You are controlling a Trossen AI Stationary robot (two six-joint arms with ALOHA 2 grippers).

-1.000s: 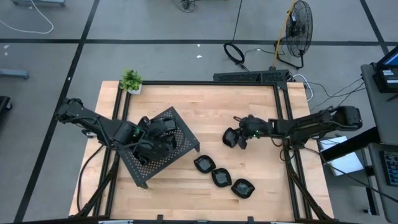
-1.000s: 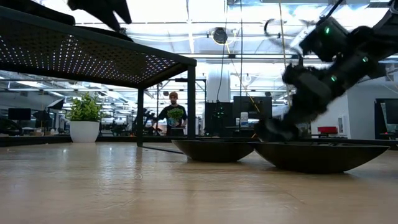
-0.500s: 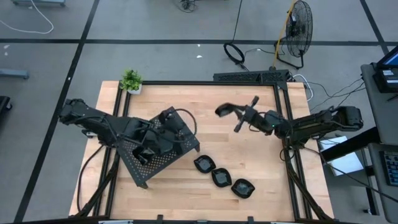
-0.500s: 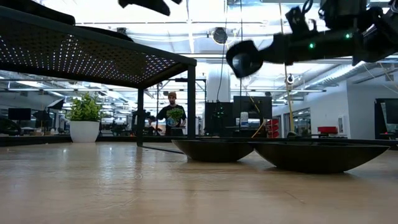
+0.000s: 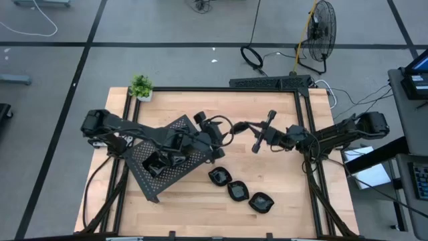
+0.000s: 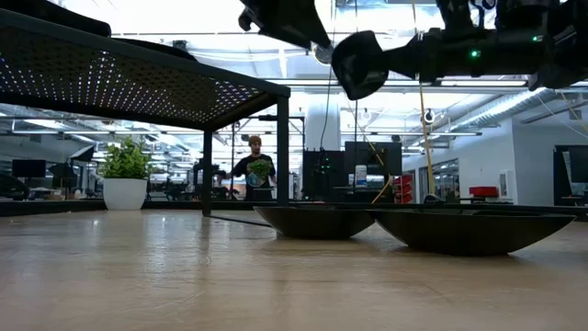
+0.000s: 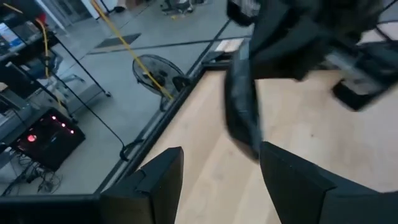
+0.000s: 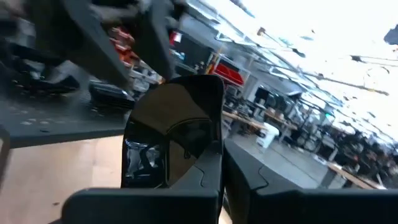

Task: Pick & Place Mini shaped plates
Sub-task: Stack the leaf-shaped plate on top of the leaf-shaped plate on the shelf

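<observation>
The plate (image 6: 358,66) is standing on edge in my right gripper, away from the tray, so next my left gripper grabs its free rim (image 7: 249,147) and puts the plate down on the tray.
My right gripper (image 5: 250,128) holds one glossy black mini plate (image 5: 239,125) high above the middle of the table; in the low view the plate (image 6: 360,62) hangs in the air on edge. My left gripper (image 5: 223,131) is open and reaches over from the tray side. Its fingers (image 7: 163,179) point at the plate (image 7: 239,106), just short of it. Three more black plates (image 5: 219,176), (image 5: 238,191), (image 5: 261,201) rest on their bases in a row on the wood. My right gripper pinches the plate by its rim (image 8: 186,169) between its two fingers, coming level from the table's right. The plate is lifted clear and stands on edge, its hollow face (image 8: 177,124) turned toward the wrist camera.
A large dark perforated metal tray (image 5: 194,161) stands on legs at the table's left half, under my left arm, with dark things (image 5: 158,165) lying on it. A small potted plant (image 5: 140,86) sits at the far left corner. A person stands in the room beyond (image 6: 253,165).
My right gripper has lifted the plate off the table near the right-middle and carried it up and toward the left, tipping it on edge. My left arm has risen off the tray and swung right toward the plate.
</observation>
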